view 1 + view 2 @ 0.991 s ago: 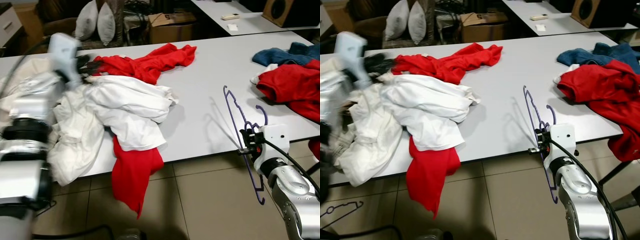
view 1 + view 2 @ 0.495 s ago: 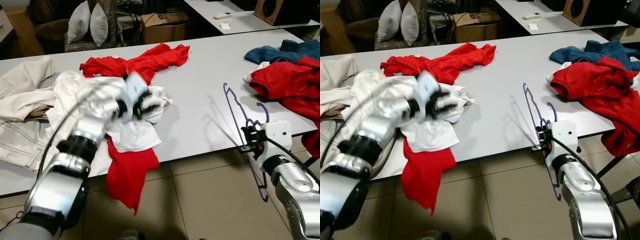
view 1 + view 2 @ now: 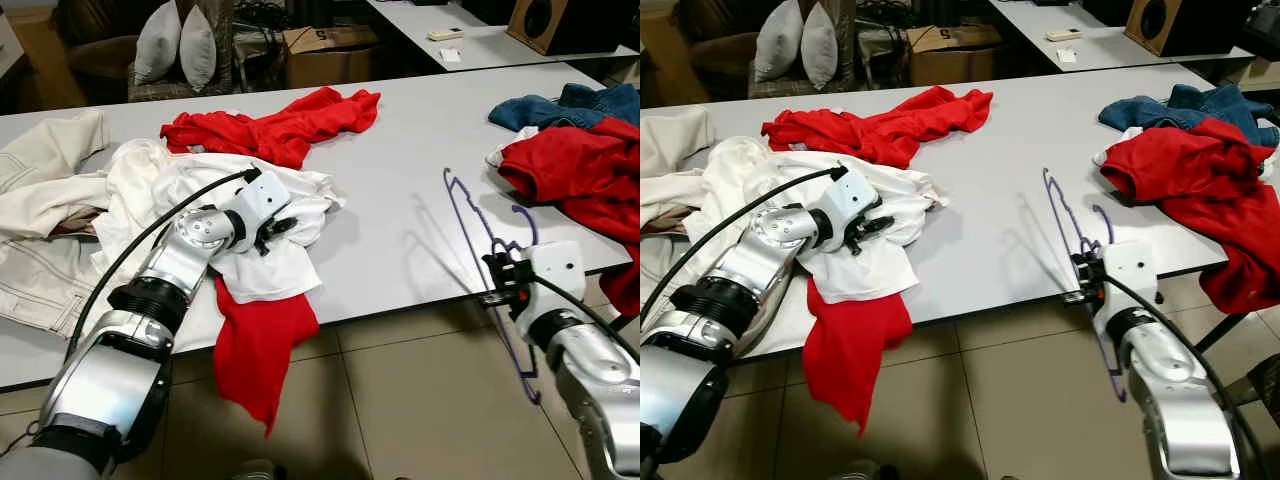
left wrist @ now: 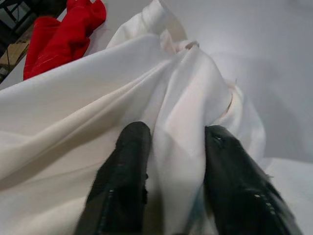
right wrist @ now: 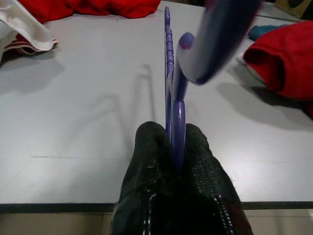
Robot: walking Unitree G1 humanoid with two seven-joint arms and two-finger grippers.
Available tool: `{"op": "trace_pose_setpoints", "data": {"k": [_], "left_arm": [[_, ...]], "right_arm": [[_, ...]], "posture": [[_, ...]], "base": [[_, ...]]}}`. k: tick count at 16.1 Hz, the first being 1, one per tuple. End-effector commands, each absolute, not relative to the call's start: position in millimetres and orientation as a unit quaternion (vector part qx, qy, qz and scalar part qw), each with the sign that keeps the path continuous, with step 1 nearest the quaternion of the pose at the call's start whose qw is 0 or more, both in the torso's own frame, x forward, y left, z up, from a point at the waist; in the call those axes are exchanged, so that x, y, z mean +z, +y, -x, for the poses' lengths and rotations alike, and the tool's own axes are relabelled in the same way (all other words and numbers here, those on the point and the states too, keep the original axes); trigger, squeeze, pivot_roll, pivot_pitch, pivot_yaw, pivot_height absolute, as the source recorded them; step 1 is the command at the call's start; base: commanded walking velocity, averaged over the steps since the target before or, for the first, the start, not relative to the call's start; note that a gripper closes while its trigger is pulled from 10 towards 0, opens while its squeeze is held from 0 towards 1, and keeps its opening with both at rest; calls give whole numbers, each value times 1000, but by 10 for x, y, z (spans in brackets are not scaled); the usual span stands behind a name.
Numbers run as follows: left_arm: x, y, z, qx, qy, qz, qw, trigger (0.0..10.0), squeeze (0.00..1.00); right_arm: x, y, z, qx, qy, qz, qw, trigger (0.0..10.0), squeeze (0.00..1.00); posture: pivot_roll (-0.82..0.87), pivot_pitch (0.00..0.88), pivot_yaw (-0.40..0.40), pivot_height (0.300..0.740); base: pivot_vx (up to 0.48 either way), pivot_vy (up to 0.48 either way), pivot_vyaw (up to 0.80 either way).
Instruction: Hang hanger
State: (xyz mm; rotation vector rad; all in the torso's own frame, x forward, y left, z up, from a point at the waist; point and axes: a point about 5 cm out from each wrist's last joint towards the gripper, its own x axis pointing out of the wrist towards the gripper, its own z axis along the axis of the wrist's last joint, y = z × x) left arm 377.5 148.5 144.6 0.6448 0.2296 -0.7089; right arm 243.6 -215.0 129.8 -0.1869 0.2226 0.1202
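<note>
I expect more red cloth to show underneath when I pull the white garment [image 3: 262,272] to the side, because red cloth pokes out [image 3: 262,345] behind and over the near edge.
A thin purple hanger [image 3: 468,212] stands upright at the near edge of the white table [image 3: 400,150], its lower half hanging below the edge. My right gripper [image 3: 494,284] is shut on it just under the hook; the right wrist view shows the hanger [image 5: 169,73] pinched between the fingers [image 5: 149,147]. A white garment [image 3: 190,180] lies crumpled on the table's left part. My left gripper [image 3: 277,229] rests on its right side, open, and in the left wrist view a fold of the white cloth [image 4: 181,98] lies loose between the fingers [image 4: 128,147].
A red garment [image 3: 285,125] lies behind the white one, and red cloth [image 3: 255,345] hangs over the near edge. Beige trousers [image 3: 45,190] lie far left. Red clothes [image 3: 570,165] and blue jeans [image 3: 560,102] sit at the right end. Pillows [image 3: 180,45] and a cardboard box [image 3: 325,50] stand behind.
My left arm swung from the far left across the white garment and has settled with its fingers on the garment's right side. The right gripper and hanger have hardly moved.
</note>
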Motion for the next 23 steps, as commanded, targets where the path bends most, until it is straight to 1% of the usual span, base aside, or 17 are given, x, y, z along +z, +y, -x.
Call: {"op": "trace_pose_setpoints", "data": {"k": [1, 6, 10, 11, 12, 13, 15, 16, 17, 18, 19, 20, 21, 23], "left_arm": [[1406, 1538, -3770, -340, 122, -338, 869, 0, 0], [1471, 1525, -3813, -336, 113, -336, 872, 0, 0], [1504, 1571, -3832, -322, 104, -333, 880, 0, 0], [1604, 1587, -3860, -315, 79, -313, 892, 0, 0], [1604, 1587, -3860, -315, 79, -313, 892, 0, 0], [1796, 1586, -3878, -324, 30, -231, 917, 0, 0], [1974, 1661, -3880, -323, -15, -163, 932, 0, 0], [2178, 1779, -3881, -312, -63, -96, 943, 0, 0], [2341, 1881, -3881, -302, -99, -47, 947, 0, 0], [2716, 2146, -3849, -284, -179, 54, 940, 0, 0], [2940, 2315, -3801, -284, -222, 108, 926, 0, 0], [2997, 2378, -3778, -287, -233, 125, 921, 0, 0], [2981, 2470, -3769, -275, -224, 123, 927, 0, 0], [2690, 2478, -3775, -267, -147, 31, 952, 0, 0]], "right_arm": [[1318, -2100, -2404, 64, 107, 90, 988, 10000, 0], [1263, -2101, -2305, 52, 116, 82, 989, 10000, 0], [1263, -2074, -2314, 52, 115, 79, 989, 10000, 0], [1272, -2085, -2330, 51, 113, 80, 989, 10000, 0], [1272, -2085, -2330, 51, 113, 80, 989, 10000, 0], [1287, -2099, -2360, 51, 109, 82, 989, 10000, 0], [1297, -2100, -2383, 50, 106, 83, 990, 10000, 0], [1300, -2097, -2388, 50, 105, 83, 990, 10000, 0], [1302, -2098, -2389, 50, 104, 83, 990, 10000, 0], [1304, -2109, -2392, 46, 102, 82, 990, 10000, 0], [1304, -2112, -2398, 44, 101, 79, 991, 10000, 0], [1302, -2107, -2403, 44, 101, 78, 991, 10000, 0], [1296, -2089, -2419, 46, 101, 76, 991, 10000, 0], [1285, -2061, -2431, 50, 101, 74, 991, 10000, 0]], "posture": [[-79, 0, 34, 740], [-78, 0, 53, 740], [-77, 0, 51, 740], [-70, 0, 43, 740], [-70, 0, 43, 740], [-62, 0, 38, 740], [-58, 0, 36, 740], [-56, 0, 36, 740], [-55, 0, 36, 740], [-48, 0, 34, 740], [-43, 0, 32, 740], [-40, 0, 32, 740], [-34, 0, 29, 740], [-28, 0, 28, 740]], "base": [[0, 0, 0], [0, 0, 0], [0, 0, 0], [0, 0, 0], [0, 0, 0], [0, 0, 0], [0, 0, 0], [0, 0, 0], [0, 0, 0], [0, 0, 0], [0, 0, 0], [0, 0, 0], [0, 0, 0], [0, 0, 0]]}}
